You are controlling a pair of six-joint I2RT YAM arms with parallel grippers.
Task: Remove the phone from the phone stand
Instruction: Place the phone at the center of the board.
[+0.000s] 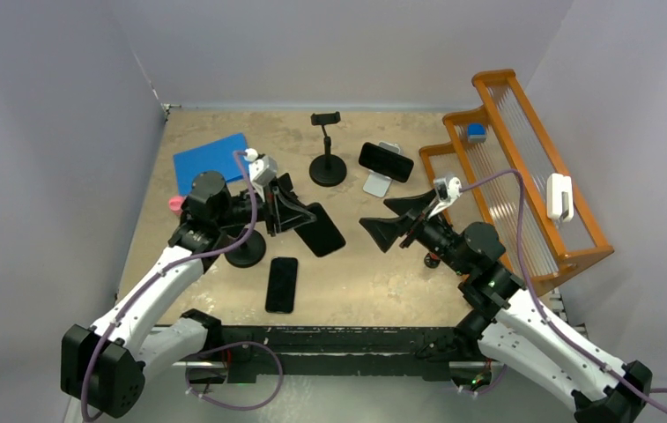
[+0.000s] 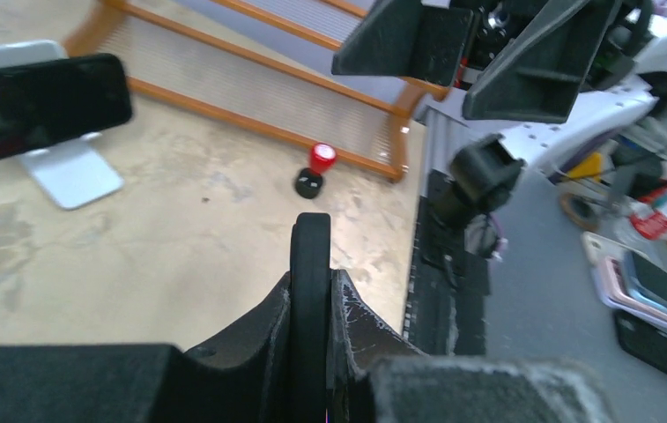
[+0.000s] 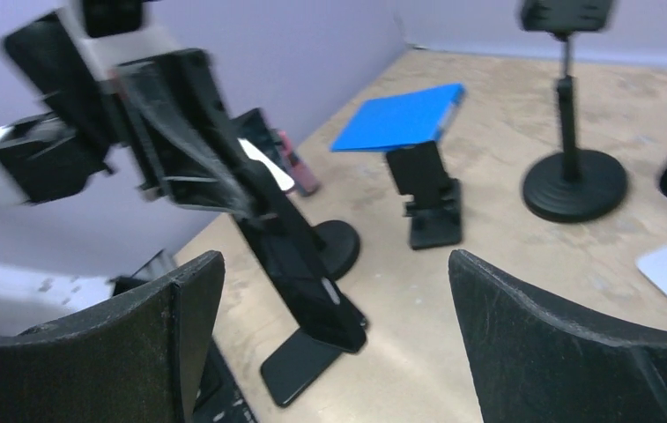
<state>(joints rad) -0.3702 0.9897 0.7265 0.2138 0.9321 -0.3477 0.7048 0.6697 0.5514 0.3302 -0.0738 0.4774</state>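
Observation:
The black phone's lower end [image 1: 325, 243] sticks out free of my left gripper. My right gripper should continue to move in with its fingers wide open until they are on both sides of the phone's edge [image 1: 335, 226].
My left gripper [image 1: 284, 208] is shut on a black phone [image 1: 322, 230] and holds it tilted above the table, just right of a black round-based stand [image 1: 246, 252]. In the left wrist view the phone [image 2: 311, 282] stands edge-on, pinched between both fingers. In the right wrist view the held phone [image 3: 299, 264] slants down toward a second phone [image 3: 297, 367] lying flat on the table [image 1: 374, 273]. My right gripper [image 1: 389, 220] is open and empty, facing the held phone; in its own view, the gripper [image 3: 334, 264] has both fingers wide apart.
The flat phone [image 1: 282, 284] lies near the front edge. A third phone [image 1: 386, 161] rests on a white stand [image 1: 377, 185]. A tall clamp stand [image 1: 328, 150] is at the back, and a blue folder lies flat at the back left. An orange rack [image 1: 523, 176] fills the right side.

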